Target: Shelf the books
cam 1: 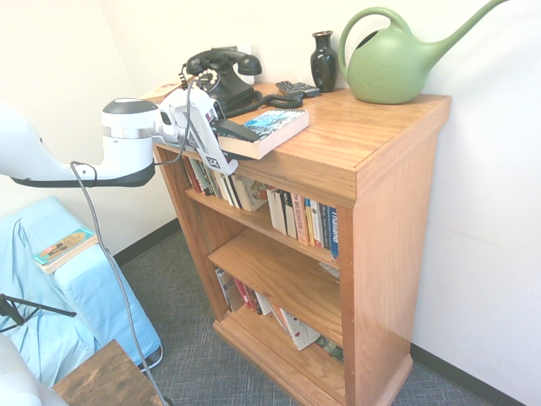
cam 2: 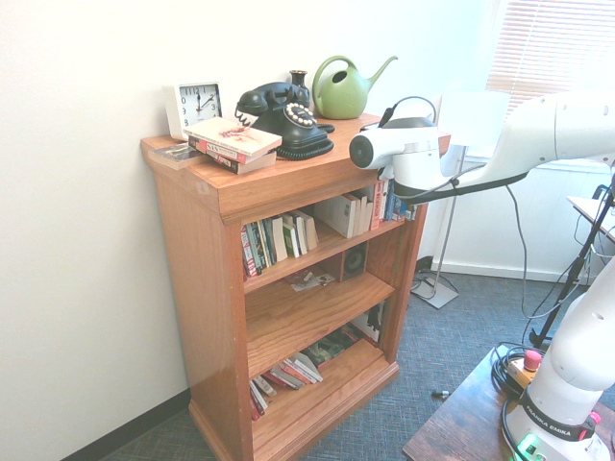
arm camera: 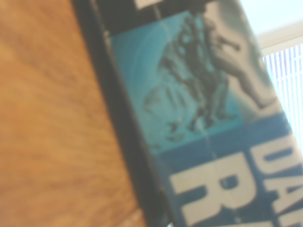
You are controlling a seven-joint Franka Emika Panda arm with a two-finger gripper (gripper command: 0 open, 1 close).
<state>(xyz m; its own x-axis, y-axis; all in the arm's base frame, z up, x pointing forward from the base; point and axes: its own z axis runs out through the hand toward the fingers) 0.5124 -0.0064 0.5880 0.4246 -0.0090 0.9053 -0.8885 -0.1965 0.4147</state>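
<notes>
The thick block of pages (cam 1: 285, 138) is lying straight and tightly shut, so I expect the book (cam 1: 269, 125) to stay closed and stiff when I lift it by one end.
The book (cam 1: 275, 127), a thick paperback with a blue-teal cover, lies flat on the shelf's (cam 1: 380, 127) top and sticks out over the front edge. My gripper (cam 1: 243, 139) reaches in from the left at that edge. Its jaws are open and straddle the book's overhanging end, with one dark finger (cam 1: 239, 131) just over the cover. The wrist view shows the book's cover (arm camera: 203, 118) close up with large white letters, beside the wooden top (arm camera: 52, 118). In the second exterior view the gripper's head (cam 2: 389, 154) covers the book at the shelf's (cam 2: 288, 182) front edge.
A black telephone (cam 1: 221, 76), a remote (cam 1: 296, 88), a dark vase (cam 1: 324, 59) and a green watering can (cam 1: 397, 63) stand behind the book. A clock (cam 2: 195, 104) and a small pile of books (cam 2: 233, 144) sit at the other end. Rows of books fill the tiers below.
</notes>
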